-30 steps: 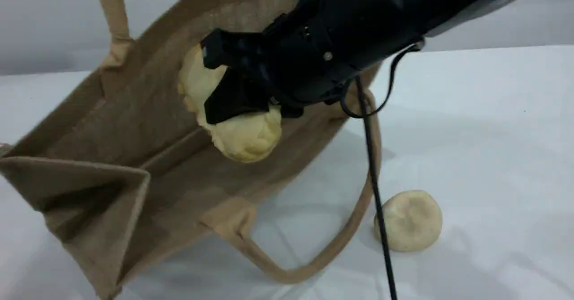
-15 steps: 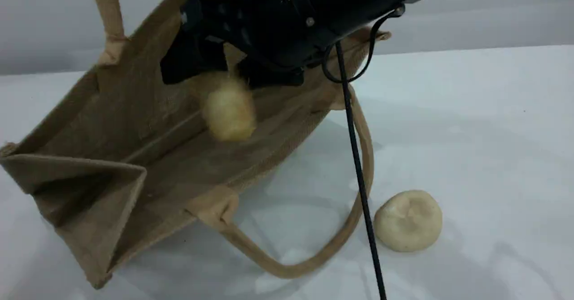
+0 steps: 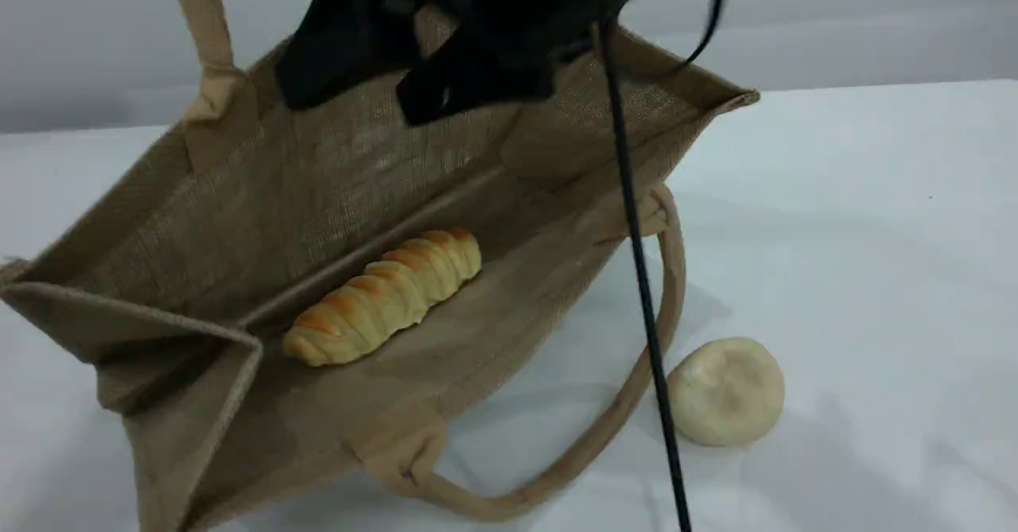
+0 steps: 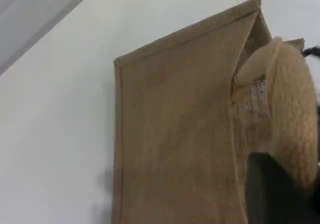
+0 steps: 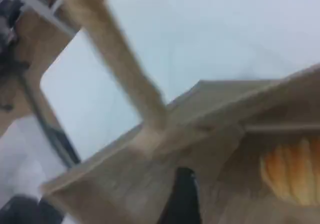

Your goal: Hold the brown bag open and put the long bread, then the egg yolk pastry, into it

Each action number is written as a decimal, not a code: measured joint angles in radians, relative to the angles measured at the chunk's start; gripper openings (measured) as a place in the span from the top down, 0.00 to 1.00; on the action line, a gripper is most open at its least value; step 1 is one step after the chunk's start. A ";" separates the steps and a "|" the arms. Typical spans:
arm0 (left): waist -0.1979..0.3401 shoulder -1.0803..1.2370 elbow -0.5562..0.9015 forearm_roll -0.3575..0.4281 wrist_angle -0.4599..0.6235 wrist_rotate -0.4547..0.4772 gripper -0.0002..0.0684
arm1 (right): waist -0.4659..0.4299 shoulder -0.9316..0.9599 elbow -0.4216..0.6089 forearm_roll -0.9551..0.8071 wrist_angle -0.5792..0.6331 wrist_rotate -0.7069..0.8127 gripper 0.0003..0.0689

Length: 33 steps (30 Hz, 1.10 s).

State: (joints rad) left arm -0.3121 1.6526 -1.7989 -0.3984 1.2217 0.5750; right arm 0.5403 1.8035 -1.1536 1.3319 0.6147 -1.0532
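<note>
The top of the egg yolk pastry [image 3: 726, 392] has shallow dents [image 3: 732, 395] in it, so the pastry will pinch inward and stay creased when the robot lifts it.
The brown bag [image 3: 238, 198] lies tilted on the table with its mouth held wide toward the camera. One beige handle [image 3: 199, 15] rises out of the top edge. In the left wrist view that handle [image 4: 295, 103] runs down into my left gripper [image 4: 292, 191], which is shut on it. The long bread [image 3: 382, 297] rests inside on the bag's lower wall, also seen as the long bread [image 5: 292, 171]. My right gripper [image 3: 374, 91] hovers open and empty above the bag's upper rim. The egg yolk pastry [image 3: 725, 390] sits on the table to the bag's right.
The bag's second handle [image 3: 604, 429] loops loose on the white table [image 3: 875, 238] close to the pastry. A black cable [image 3: 640, 262] hangs from the right arm across the bag's right edge, down past the pastry.
The right gripper opened, the long bread dropped and came to rest inside the bag. The gripper then rose up out of the bag's mouth. The pastry has not moved.
</note>
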 joint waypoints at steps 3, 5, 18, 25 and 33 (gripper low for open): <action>0.000 0.000 0.000 0.001 0.000 0.000 0.88 | -0.033 -0.069 0.000 -0.175 0.098 0.134 0.16; 0.000 0.000 0.000 0.002 0.000 0.000 0.88 | -0.055 -0.104 0.000 -0.312 0.158 0.231 0.16; 0.000 0.000 0.000 0.004 0.000 0.001 0.88 | -0.075 -0.118 0.247 -0.995 0.020 0.815 0.18; 0.000 0.000 0.000 0.005 0.000 0.001 0.88 | -0.073 -0.099 0.370 -0.976 -0.222 0.828 0.18; 0.000 0.000 0.000 0.005 -0.001 0.001 0.88 | -0.073 0.024 0.371 -0.965 -0.392 0.828 0.18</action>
State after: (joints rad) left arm -0.3121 1.6526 -1.7989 -0.3934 1.2208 0.5757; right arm 0.4676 1.8273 -0.7822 0.3673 0.2230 -0.2250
